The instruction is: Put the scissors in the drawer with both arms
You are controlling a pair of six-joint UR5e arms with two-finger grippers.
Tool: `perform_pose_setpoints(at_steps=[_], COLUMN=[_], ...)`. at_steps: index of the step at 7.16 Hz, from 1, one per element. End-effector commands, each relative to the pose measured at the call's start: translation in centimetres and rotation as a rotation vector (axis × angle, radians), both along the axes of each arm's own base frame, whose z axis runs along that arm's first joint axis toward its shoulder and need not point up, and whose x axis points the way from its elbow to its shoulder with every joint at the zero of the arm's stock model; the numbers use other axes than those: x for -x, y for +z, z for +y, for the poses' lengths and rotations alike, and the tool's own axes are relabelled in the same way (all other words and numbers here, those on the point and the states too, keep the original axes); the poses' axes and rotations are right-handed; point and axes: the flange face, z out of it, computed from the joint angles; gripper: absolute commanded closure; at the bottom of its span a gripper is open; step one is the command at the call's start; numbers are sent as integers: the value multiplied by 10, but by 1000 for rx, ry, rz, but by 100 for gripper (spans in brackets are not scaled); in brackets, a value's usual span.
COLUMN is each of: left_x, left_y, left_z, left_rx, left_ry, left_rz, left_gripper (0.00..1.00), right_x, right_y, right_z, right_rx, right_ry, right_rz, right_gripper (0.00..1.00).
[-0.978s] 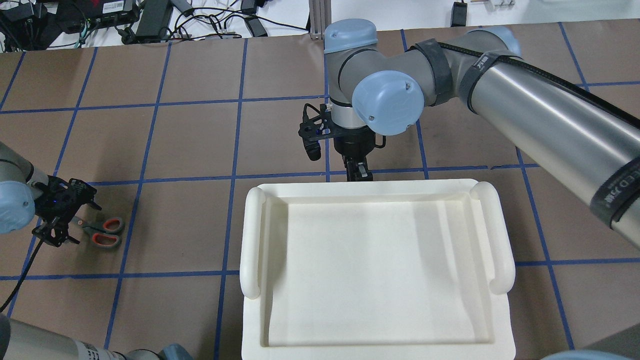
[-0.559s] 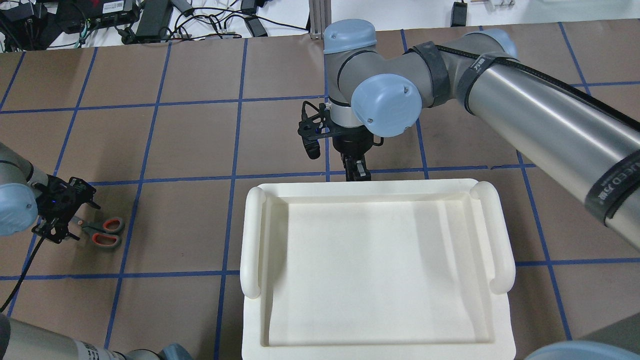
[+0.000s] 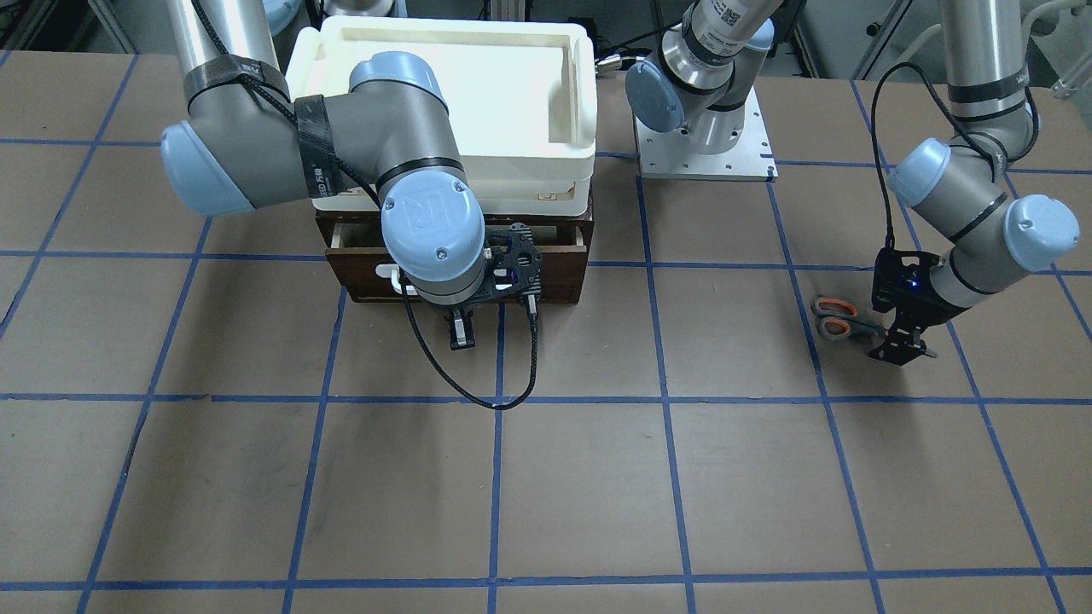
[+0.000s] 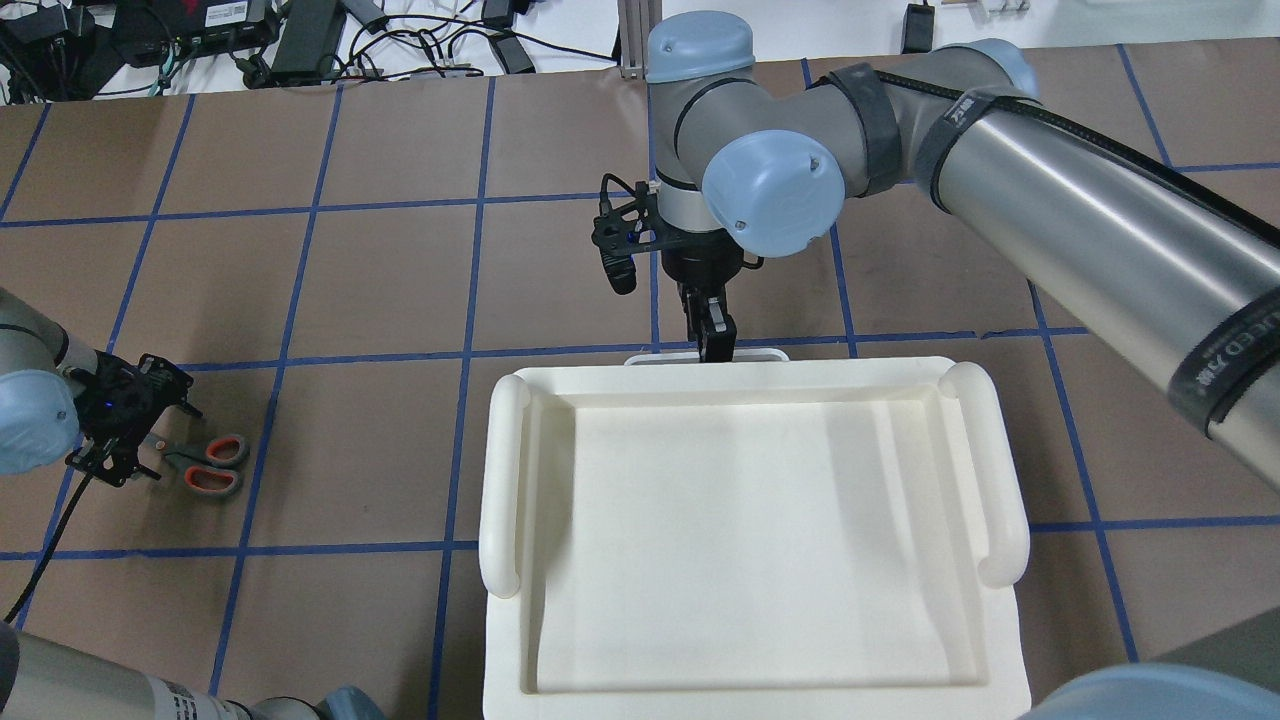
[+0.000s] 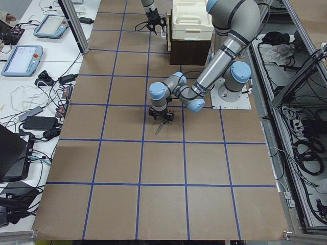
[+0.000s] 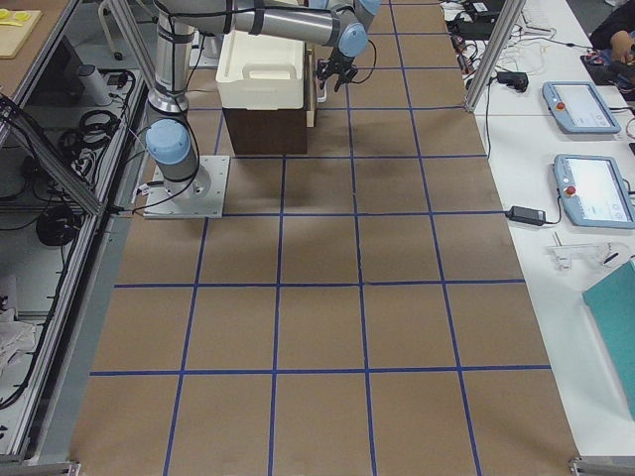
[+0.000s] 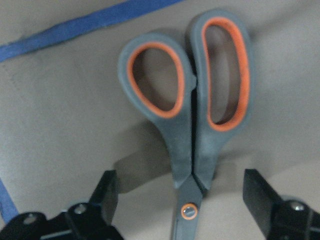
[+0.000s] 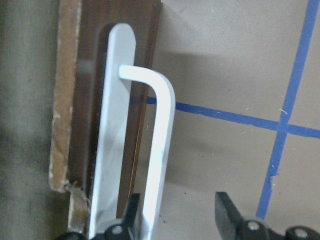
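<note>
My left gripper will lift and carry the scissors (image 3: 850, 322), and they will stay shut, because the loops touch (image 7: 193, 82) and the gripper is around the scissors' shanks near the pivot.
The scissors (image 7: 192, 110), grey with orange-lined loops, lie closed and flat on the table at the left edge of the overhead view (image 4: 205, 465). My left gripper (image 7: 182, 200) is open, low over them, one finger on each side of the blades near the pivot. The dark-brown drawer (image 3: 546, 264) under the tray stands slightly pulled out. Its white bar handle (image 8: 160, 150) shows just past the tray's far edge (image 4: 660, 356). My right gripper (image 8: 175, 220) is open with the handle between its fingers; in the overhead view it (image 4: 716, 345) sits at the handle.
A white plastic tray (image 4: 505, 470) sits on top of the dark-brown cabinet (image 3: 324, 226) and hides the drawer from above. The brown table has a blue tape grid. Cables and power bricks (image 4: 300, 35) lie beyond the far edge.
My right gripper has moved away from the cabinet and the white handle has come out from under the tray's edge: the drawer has slid out a little. My left gripper has barely shifted.
</note>
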Motion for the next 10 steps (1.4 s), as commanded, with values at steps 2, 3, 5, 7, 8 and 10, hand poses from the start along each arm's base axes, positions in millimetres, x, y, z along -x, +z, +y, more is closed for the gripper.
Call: perform_pose_setpoints(at_steps=[2,3,5,7,8,10], left_x=[-4,-4,-4,-4,-4,-6], left_y=[-5,-5,-3,-3,-2,1], left_z=[1,0,0,-1,-1,-4], left_rx=[-4,6,11,14,15,22], left_ry=[1,-27,-32,-50,-50,-59], left_rz=[7,18,17,18,17,12], left_gripper=[13,25,36,48,50,57], right_x=[-5,-6,-7,-7,-9,-9], right_y=[-1,-2,-1,-11,-9,-15], right_z=[-27,-34,-44,-53,-60,-73], right_rx=[29,38,64,88,110,124], right_ry=[2,11,9,8,8,10], right_rz=[-3,10,3,-3,-10,2], right_gripper=[42,42,43,43,43,43])
